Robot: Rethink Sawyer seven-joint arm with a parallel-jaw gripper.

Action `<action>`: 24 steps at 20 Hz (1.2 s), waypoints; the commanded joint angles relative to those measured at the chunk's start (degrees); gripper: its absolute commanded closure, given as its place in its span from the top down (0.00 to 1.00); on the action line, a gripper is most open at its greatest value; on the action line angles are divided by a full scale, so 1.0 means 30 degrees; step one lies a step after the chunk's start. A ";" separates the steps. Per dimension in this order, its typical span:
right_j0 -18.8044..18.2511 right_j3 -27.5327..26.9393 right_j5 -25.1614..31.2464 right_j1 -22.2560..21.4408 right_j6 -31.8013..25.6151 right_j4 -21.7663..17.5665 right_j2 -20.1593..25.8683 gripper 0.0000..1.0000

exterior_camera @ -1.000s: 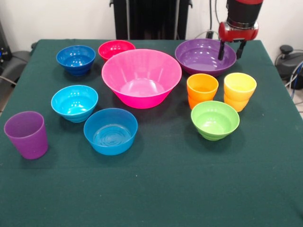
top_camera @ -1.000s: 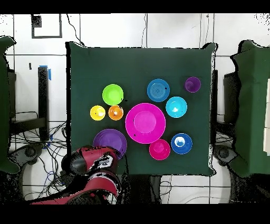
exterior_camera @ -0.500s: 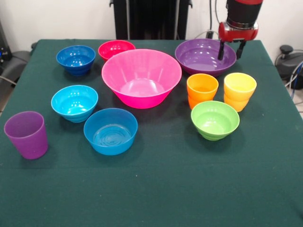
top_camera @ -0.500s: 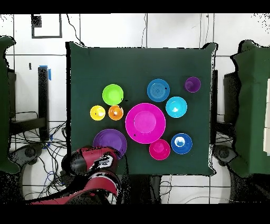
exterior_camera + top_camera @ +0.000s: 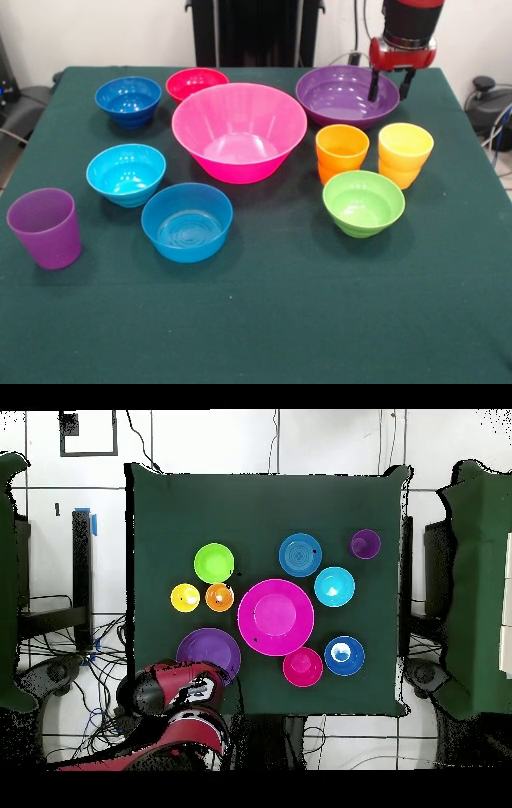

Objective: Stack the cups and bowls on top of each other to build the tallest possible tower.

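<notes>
The large purple bowl's rim (image 5: 391, 84) sits between my fingers far from the bowl's middle, so the bowl will tilt steeply when I lift, its opposite side hanging low.
My gripper (image 5: 390, 85) hangs open at the far right rim of the large purple bowl (image 5: 340, 96), one finger inside the bowl and the other beyond the rim. The big hot-pink bowl (image 5: 240, 132) stands mid-table. Around it are the red-pink bowl (image 5: 196, 82), dark blue bowl (image 5: 128, 100), cyan bowl (image 5: 126, 174), mid blue bowl (image 5: 187, 222) and lime green bowl (image 5: 363, 202). The orange cup (image 5: 342, 152) and yellow cup (image 5: 405, 154) stand side by side, and the purple cup (image 5: 45, 227) stands at the near left. Each piece stands alone on the cloth.
The green tablecloth (image 5: 280, 320) covers the whole table. In the overhead view the red arm (image 5: 170, 694) reaches in at the edge beside the purple bowl (image 5: 208, 654). Cables and chairs lie off the table's sides.
</notes>
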 commanded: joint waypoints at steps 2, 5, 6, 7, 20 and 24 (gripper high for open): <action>-0.0304 -0.1116 -0.1378 0.0316 0.2343 -0.0627 0.0862 1.00; -0.0306 -0.1091 -0.1442 0.0331 0.2389 -0.0611 0.0869 1.00; -0.0164 -0.1187 -0.1238 0.0332 0.2318 -0.0581 0.0720 1.00; -0.0022 -0.1282 -0.1034 0.0333 0.2246 -0.0550 0.0572 1.00; 0.0161 -0.1418 -0.0690 0.0363 0.2305 -0.0317 0.0441 1.00; -0.0030 -0.1392 -0.0861 0.0366 0.2241 -0.0440 0.0614 1.00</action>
